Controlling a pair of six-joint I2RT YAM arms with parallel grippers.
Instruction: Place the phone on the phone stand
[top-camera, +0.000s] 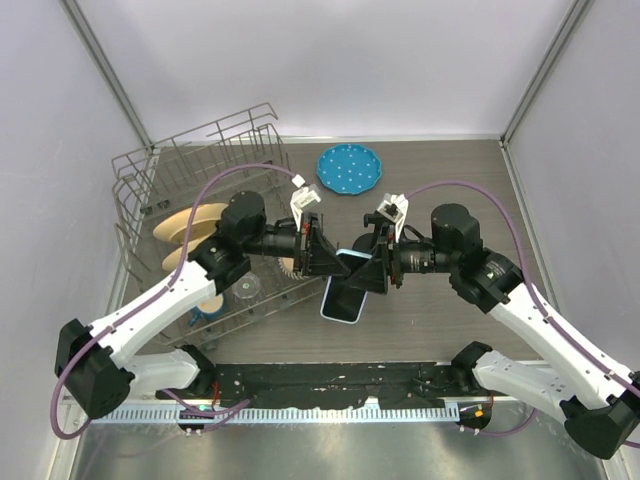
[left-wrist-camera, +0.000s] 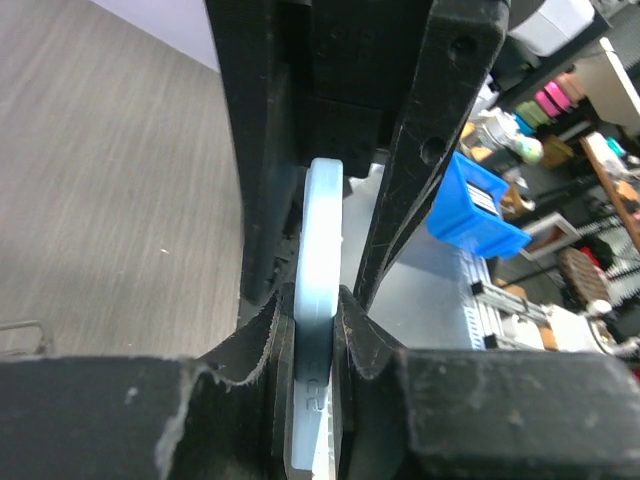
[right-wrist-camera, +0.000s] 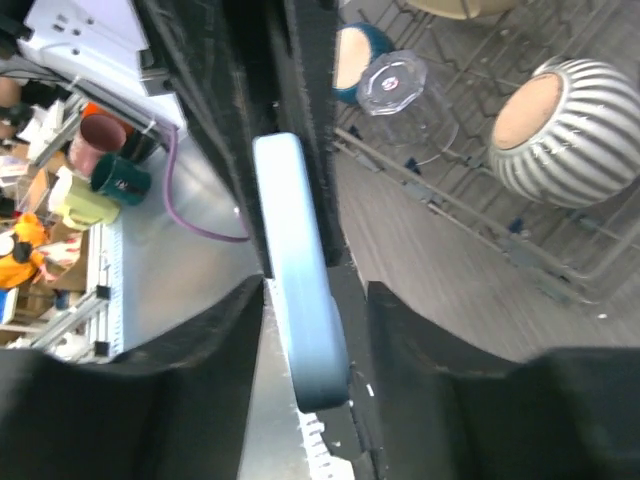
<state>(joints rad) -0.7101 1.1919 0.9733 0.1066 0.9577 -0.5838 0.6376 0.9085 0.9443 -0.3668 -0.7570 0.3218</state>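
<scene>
I should straighten the phone (top-camera: 342, 302) with my right gripper while my left gripper opens and grips the phone's side (top-camera: 325, 296) squarely, because the phone is at a slant between my left gripper's fingers.
The phone (top-camera: 343, 298), black screen with a light blue edge, hangs tilted above the table's middle between my two grippers. My left gripper (top-camera: 333, 262) is shut on it: in the left wrist view its pads (left-wrist-camera: 352, 325) squeeze the phone's blue edge (left-wrist-camera: 322, 230). My right gripper (top-camera: 368, 272) meets it from the right. In the right wrist view its jaws straddle the phone's edge (right-wrist-camera: 295, 260) with a gap on each side, so it is open. I cannot make out the phone stand; it is hidden or out of view.
A wire dish rack (top-camera: 150, 180) fills the left, holding wooden plates (top-camera: 190, 225), a clear glass (right-wrist-camera: 400, 85), a teal cup (top-camera: 207, 305) and a striped bowl (right-wrist-camera: 560, 130). A round blue dotted plate (top-camera: 349, 168) lies at the back centre.
</scene>
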